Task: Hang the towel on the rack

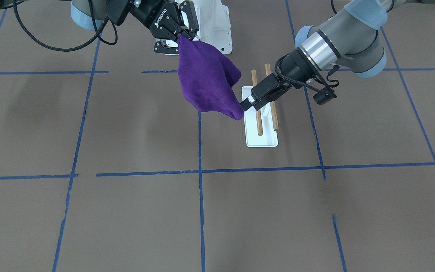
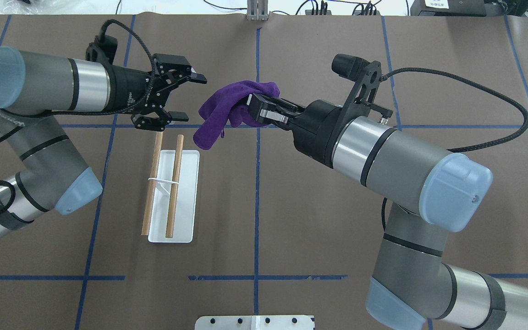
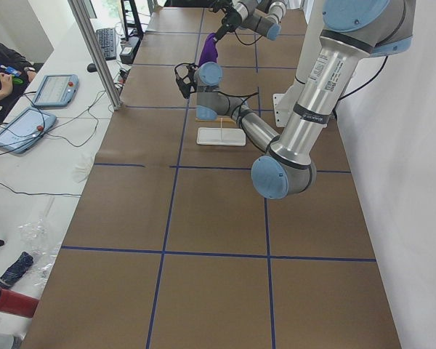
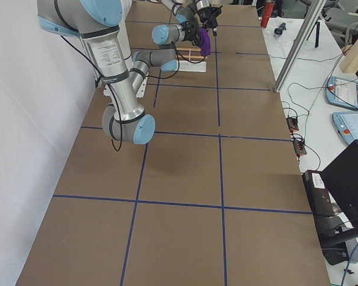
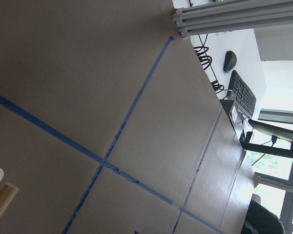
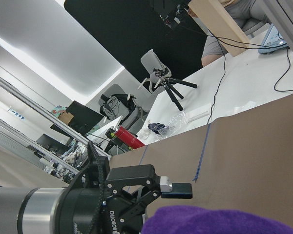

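My gripper will carry the limp purple towel [image 1: 208, 81] across, and the towel will hang over both wooden rods because it is wider than the gap [image 1: 267, 120] between them.
A purple towel [image 2: 227, 107] hangs in the air from my right gripper [image 2: 255, 107], which is shut on its upper corner; in the front view the towel [image 1: 208, 81] droops below that gripper [image 1: 182, 36]. My left gripper [image 2: 189, 97] is open and empty, just right of the towel, with its fingertips close to the towel's lower corner [image 1: 246, 105]. The rack [image 2: 172, 192] stands below it on the table, with a white base [image 1: 261, 140] and two bare wooden rods [image 1: 258, 113]. The right wrist view shows the towel [image 6: 219, 222] and the left gripper [image 6: 156, 192] beyond it.
The white robot pedestal [image 1: 217, 32] stands behind the towel. Blue tape lines [image 2: 257, 206] cross the brown table. Beyond the table's far edge are an aluminium post [image 3: 94, 51], tablets [image 3: 54, 91] and cables.
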